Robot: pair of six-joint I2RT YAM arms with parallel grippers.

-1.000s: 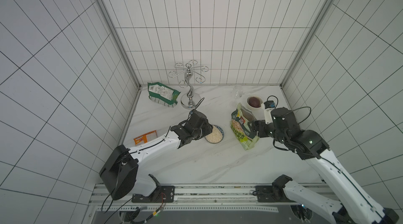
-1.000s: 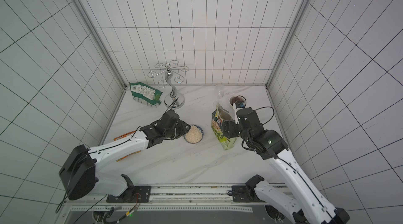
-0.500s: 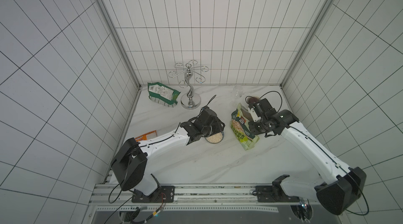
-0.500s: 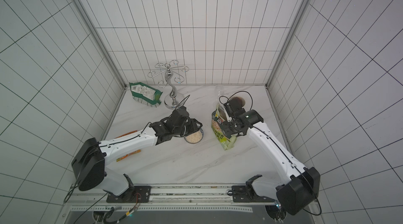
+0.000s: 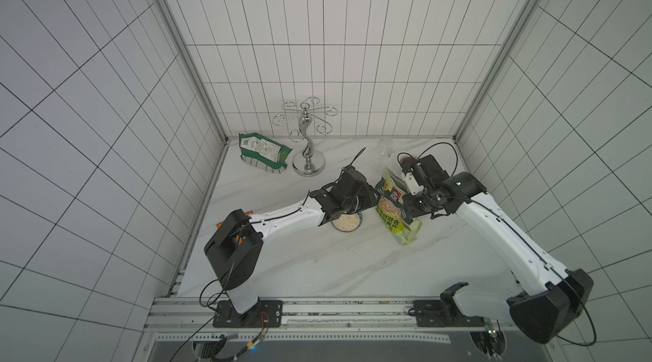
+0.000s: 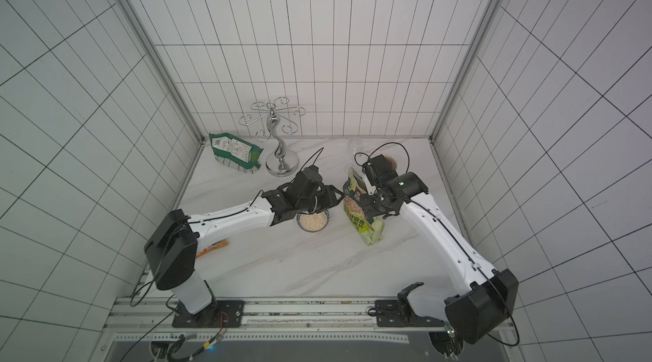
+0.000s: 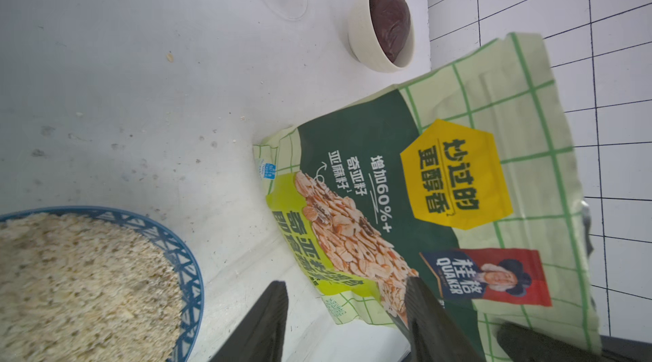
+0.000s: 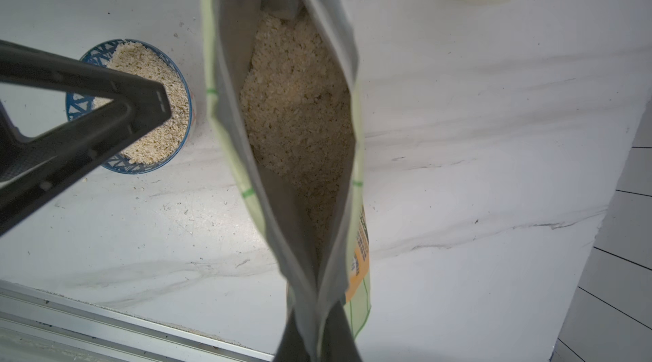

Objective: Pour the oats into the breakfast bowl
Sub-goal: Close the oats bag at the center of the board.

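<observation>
I should move along the pouch's top edge and pinch its far end (image 5: 387, 170) closed, because the oats pouch's opening (image 8: 297, 107) gapes while my right gripper pinches only one end of the top edge.
The oats pouch (image 5: 393, 208) (image 6: 356, 210) stands upright right of centre, light-green checkered with a dark green panel (image 7: 423, 184). Its mouth gapes, showing pale oats (image 8: 296, 102) inside. My right gripper (image 8: 315, 311) (image 5: 409, 201) is shut on the pouch's top edge at one end of the mouth. The breakfast bowl (image 5: 347, 224) (image 6: 312, 224) (image 7: 190, 272) (image 8: 141, 166), blue-and-white patterned, sits just left of the pouch with oats in it. My left gripper (image 7: 345, 282) (image 5: 374, 198) hovers above the bowl's far side, open, its fingertips close to the pouch's front and holding nothing.
A plain white bowl (image 5: 409, 159) (image 7: 363, 25) with dark contents and a wine glass (image 5: 382, 152) stand behind the pouch. A chrome stand (image 5: 307, 152) and a darker green bag (image 5: 263, 152) are at the back left. An orange packet (image 6: 211, 247) lies under the left arm.
My right gripper has closed on the pouch's top edge, and that arm has swung lower. My left gripper has moved right, toward the pouch, opening wider.
</observation>
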